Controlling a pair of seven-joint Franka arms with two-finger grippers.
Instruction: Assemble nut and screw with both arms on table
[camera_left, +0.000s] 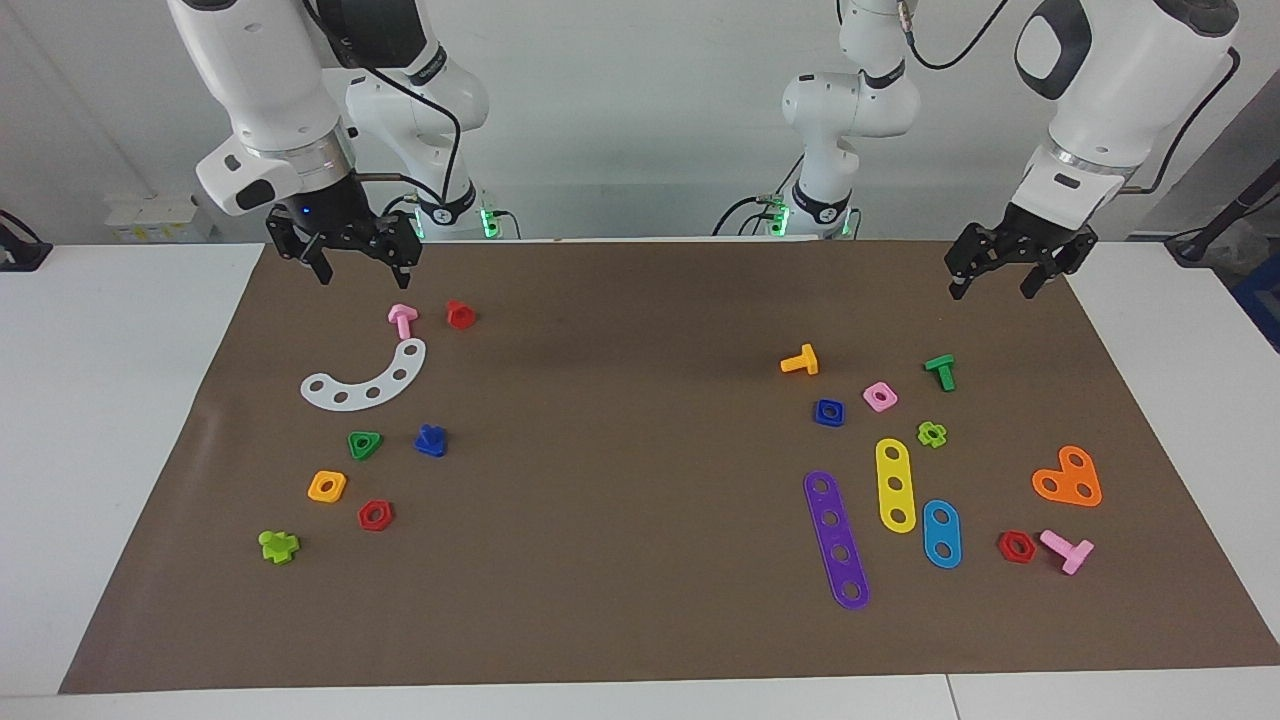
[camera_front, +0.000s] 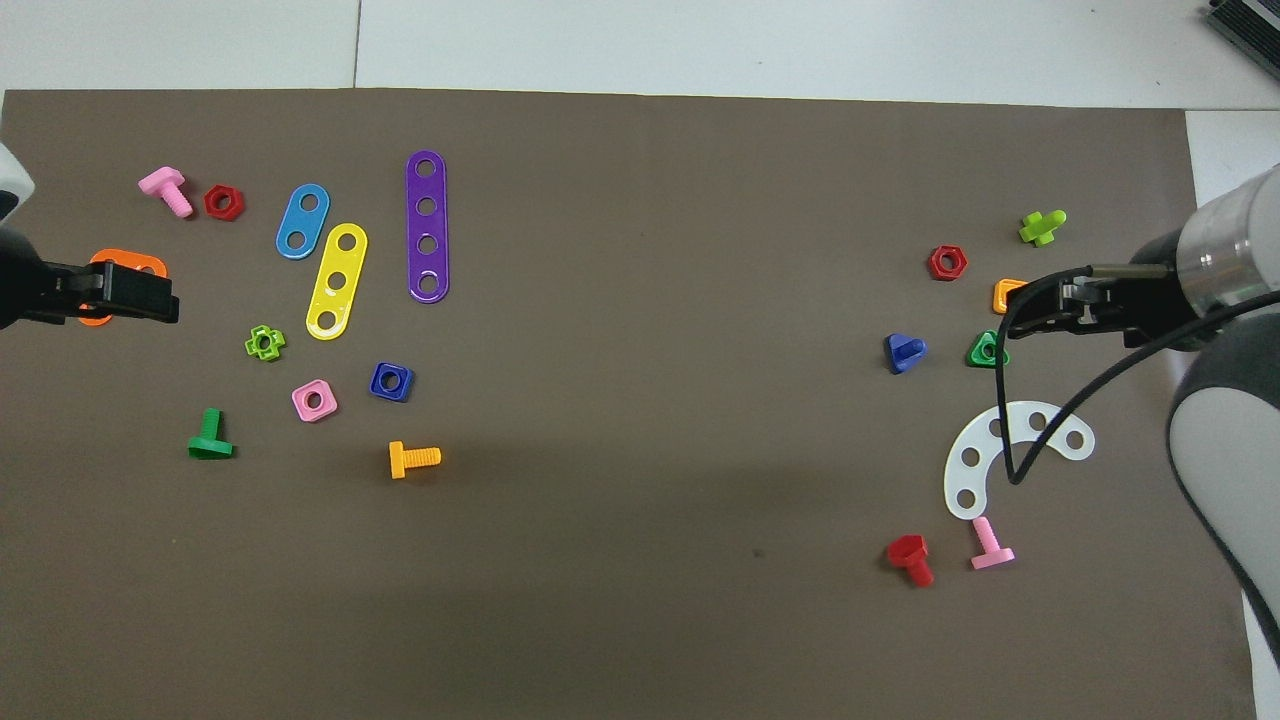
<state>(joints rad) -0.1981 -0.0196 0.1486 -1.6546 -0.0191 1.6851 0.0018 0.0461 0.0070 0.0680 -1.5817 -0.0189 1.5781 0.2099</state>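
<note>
The dark-blue square nut shows an open round hole (camera_front: 390, 382), so I expect the dark-blue screw's body (camera_front: 915, 349) to fill it and stay in place when I put them together.
The dark-blue square nut (camera_left: 829, 412) lies flat on the brown mat (camera_left: 620, 560) of the table toward the left arm's end, beside a pink square nut (camera_left: 880, 396); it also shows in the overhead view (camera_front: 391, 381). The dark-blue screw (camera_left: 431, 440) stands on its head toward the right arm's end, beside a green triangular nut (camera_left: 364, 444); it also shows in the overhead view (camera_front: 904, 352). My left gripper (camera_left: 994, 288) hangs open and empty over the mat near an orange heart plate. My right gripper (camera_left: 364, 272) hangs open and empty over the mat near the green triangular nut.
Near the nut lie an orange bolt (camera_left: 800, 361), a green bolt (camera_left: 940, 371), purple (camera_left: 837, 540), yellow (camera_left: 895, 484) and blue (camera_left: 941, 533) strips and an orange heart plate (camera_left: 1068, 479). Near the screw lie a white curved strip (camera_left: 366, 380), an orange square nut (camera_left: 327, 486) and a red hex nut (camera_left: 375, 515).
</note>
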